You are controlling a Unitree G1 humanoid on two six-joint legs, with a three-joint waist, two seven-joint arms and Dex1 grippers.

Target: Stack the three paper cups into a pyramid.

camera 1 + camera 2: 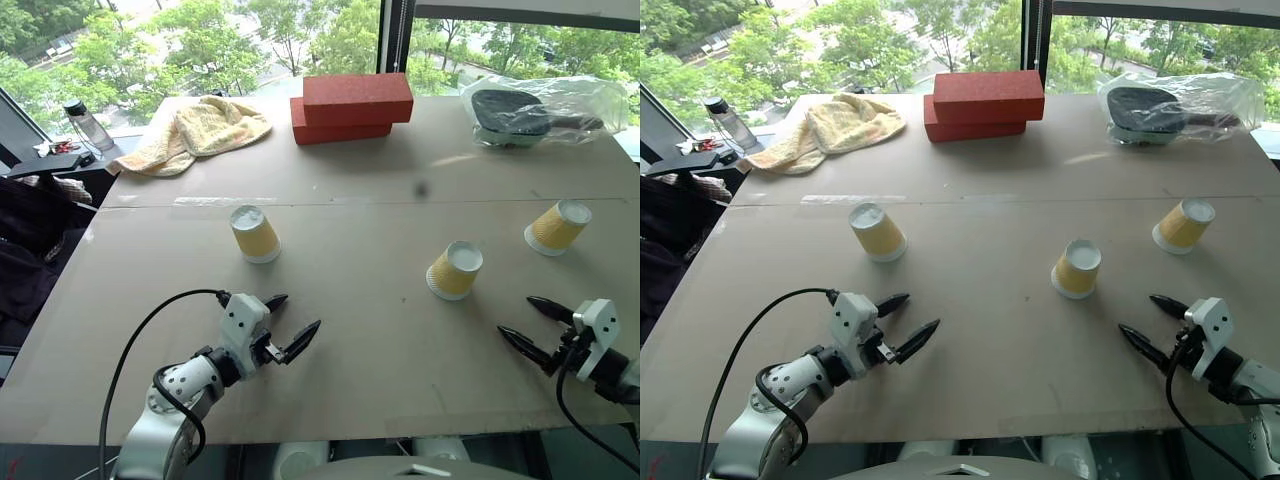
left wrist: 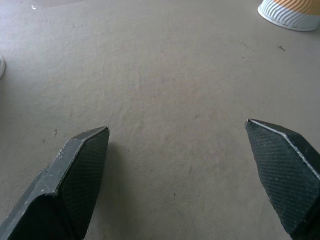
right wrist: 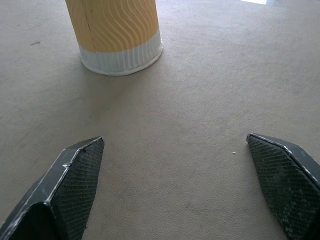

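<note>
The third paper cup (image 1: 256,236) should stand firm rather than nest when I lower it across the other two cups, because their flat white bases (image 1: 465,256) face up.
Three paper cups stand upside down and apart on the brown table: one at the left (image 1: 255,234), one in the middle (image 1: 455,270) and one at the right (image 1: 557,227). Each has yellow ribbed sides and a white base facing up. My left gripper (image 1: 297,315) hovers open near the front edge, below and a little right of the left cup, holding nothing. My right gripper (image 1: 516,316) is open and empty too, in front of the gap between the middle and right cups. The right wrist view shows a cup (image 3: 117,35) standing a short way past the open fingers (image 3: 75,170).
Two stacked red bricks (image 1: 350,105) lie at the back centre. A yellow towel (image 1: 200,130) is at the back left and a plastic bag with a dark object (image 1: 540,110) at the back right. A bottle (image 1: 88,125) stands off the table's left corner.
</note>
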